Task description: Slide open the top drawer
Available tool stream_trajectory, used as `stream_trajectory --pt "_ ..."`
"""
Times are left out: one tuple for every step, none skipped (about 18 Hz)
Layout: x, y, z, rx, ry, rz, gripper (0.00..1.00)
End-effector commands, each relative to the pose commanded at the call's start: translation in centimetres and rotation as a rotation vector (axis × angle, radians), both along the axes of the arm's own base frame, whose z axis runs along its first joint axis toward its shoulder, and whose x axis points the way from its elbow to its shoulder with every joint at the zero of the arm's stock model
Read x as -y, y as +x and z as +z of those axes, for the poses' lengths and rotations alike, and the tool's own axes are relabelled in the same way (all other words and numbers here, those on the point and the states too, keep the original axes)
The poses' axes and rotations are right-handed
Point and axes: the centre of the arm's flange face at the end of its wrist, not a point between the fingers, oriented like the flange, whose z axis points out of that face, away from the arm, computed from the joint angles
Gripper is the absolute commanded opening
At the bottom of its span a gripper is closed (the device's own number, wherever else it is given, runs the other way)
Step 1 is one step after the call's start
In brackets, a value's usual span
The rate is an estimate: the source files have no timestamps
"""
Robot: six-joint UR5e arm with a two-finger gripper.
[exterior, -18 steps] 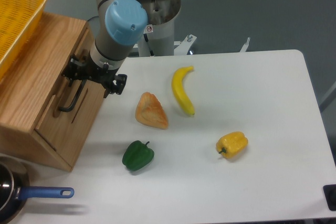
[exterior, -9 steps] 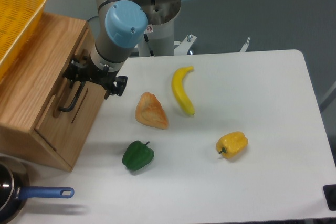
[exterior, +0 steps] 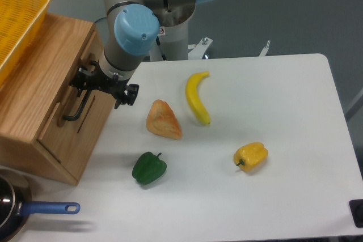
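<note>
My gripper will pull the drawer (exterior: 67,131), and the drawer will slide out clear over the pastry wedge, because the top drawer's lower seam (exterior: 84,121) is well above the table.
The top drawer (exterior: 97,115) is the light-oak front of the wooden cabinet (exterior: 34,100) at the left. A long black bar handle (exterior: 76,109) runs down that front. My gripper (exterior: 95,86) hangs at the handle's upper end, with black finger links spread on both sides of the bar. The fingers are wide open under the wrist, so they do not clamp the handle. The drawer front looks flush with the cabinet.
A yellow mesh basket (exterior: 17,21) sits on top of the cabinet. On the white table lie a pastry wedge (exterior: 163,119), a banana (exterior: 196,98), a green pepper (exterior: 149,168) and a yellow pepper (exterior: 251,156). A blue-handled pan (exterior: 34,210) is at the front left.
The wrist and gripper have shifted a few pixels to the right along the drawer front. The handle and drawer show no visible movement.
</note>
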Motion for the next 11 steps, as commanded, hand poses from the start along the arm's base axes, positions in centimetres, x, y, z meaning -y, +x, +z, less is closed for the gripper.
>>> stream_trajectory --pt "0.0 -0.1 -0.2 0.0 -0.004 0.0 1.0" --pt "0.0 -0.1 -0.2 -0.001 -0.004 -0.002 1.0" --pt "0.0 -0.1 -0.2 -0.001 -0.003 -0.003 1.0" --pt "0.0 -0.2 -0.2 -0.002 -0.002 -0.003 1.0" --pt "0.1 -0.4 -0.1 -0.004 0.003 -0.008 1.0" --pt "0.2 -0.5 -0.1 -0.006 0.006 -0.012 1.0" --pt "0.2 -0.6 0.0 -0.008 0.007 -0.014 1.0" --pt "0.2 -0.7 0.0 -0.018 0.006 -0.014 1.0" --pt "0.3 -0.7 0.1 -0.05 -0.002 -0.021 1.0" --pt "0.4 -1.0 0.3 -0.086 -0.011 -0.024 1.0" --pt "0.4 -1.2 0.4 -0.109 -0.004 -0.024 1.0"
